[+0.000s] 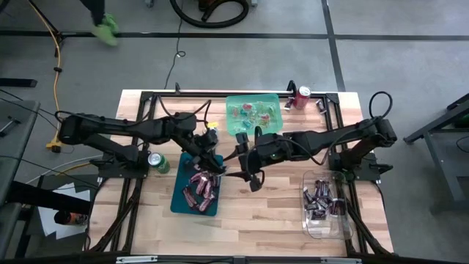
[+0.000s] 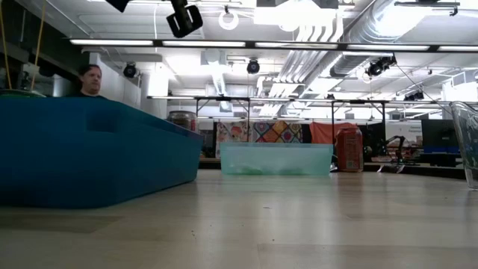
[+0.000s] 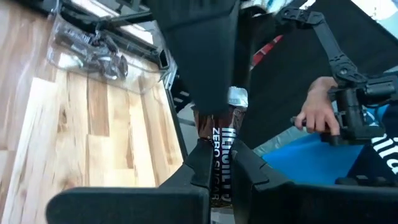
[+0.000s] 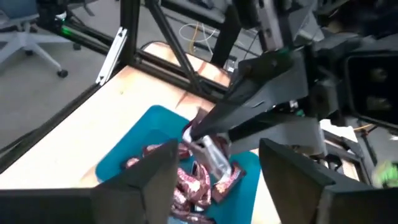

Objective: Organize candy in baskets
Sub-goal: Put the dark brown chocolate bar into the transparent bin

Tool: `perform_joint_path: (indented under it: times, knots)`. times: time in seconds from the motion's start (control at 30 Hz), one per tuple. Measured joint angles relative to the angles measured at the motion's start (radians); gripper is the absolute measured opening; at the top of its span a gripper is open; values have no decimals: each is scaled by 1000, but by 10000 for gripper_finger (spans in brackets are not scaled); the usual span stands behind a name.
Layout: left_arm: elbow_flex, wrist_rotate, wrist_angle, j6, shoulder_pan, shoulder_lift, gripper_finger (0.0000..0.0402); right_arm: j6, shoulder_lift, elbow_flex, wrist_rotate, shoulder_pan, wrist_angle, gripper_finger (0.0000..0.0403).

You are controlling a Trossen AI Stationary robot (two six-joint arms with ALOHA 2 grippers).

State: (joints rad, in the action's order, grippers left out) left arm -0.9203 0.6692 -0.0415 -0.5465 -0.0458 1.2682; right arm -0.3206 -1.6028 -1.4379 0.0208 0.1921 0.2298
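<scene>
The dark brown bar is in my left gripper, far from the clear basket [image 1: 325,205], so my right gripper needs to pinch the bar's loose end [image 4: 217,163] and carry the bar over.
My left gripper [image 1: 218,170] hangs over the dark teal basket [image 1: 183,202] and is shut on a dark brown candy bar [image 3: 224,140] with a silver end. My right gripper [image 4: 214,168] faces it, open, its fingers standing either side of the bar's free end [image 4: 213,155]. Pinkish-red candy [image 4: 186,183] lies in the teal basket. The light green basket [image 1: 253,114] at the far edge holds small green and red pieces. The clear basket [image 1: 322,209] at the near right holds dark bars. Black gripper fingers show at the top edge of the low view. My left gripper pinches the brown bar between its two fingers [image 3: 202,163], on its flat faces at the end nearest the gripper [image 3: 222,155]. The fingers lie along the bar, which sticks out past them, lifted clear above the teal basket. My right gripper: whether its fingers touch the bar I cannot tell.
A red can [image 1: 302,95] stands by the green basket, and a green can [image 1: 157,162] stands left of the teal basket. Bare wood lies between the teal and clear baskets. A person's hand [image 3: 317,112] shows beyond the table.
</scene>
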Motion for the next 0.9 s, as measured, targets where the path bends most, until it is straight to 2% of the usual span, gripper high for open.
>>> perform_joint_path:
  times: [0.3, 0.53, 0.7, 0.9]
  knots:
    - [1, 1, -75, -2, 7, 9, 8, -3, 0, -2, -1, 0, 41, 78]
    - [1, 2, -70, -2, 8, 8, 8, 3, -1, -2, -20, 0, 42, 7]
    - [1, 0, -67, -2, 7, 8, 8, 9, -1, -2, -18, 0, 41, 25]
    - [1, -1, -59, -3, 7, 8, 8, 129, 0, -1, 58, 0, 41, 88]
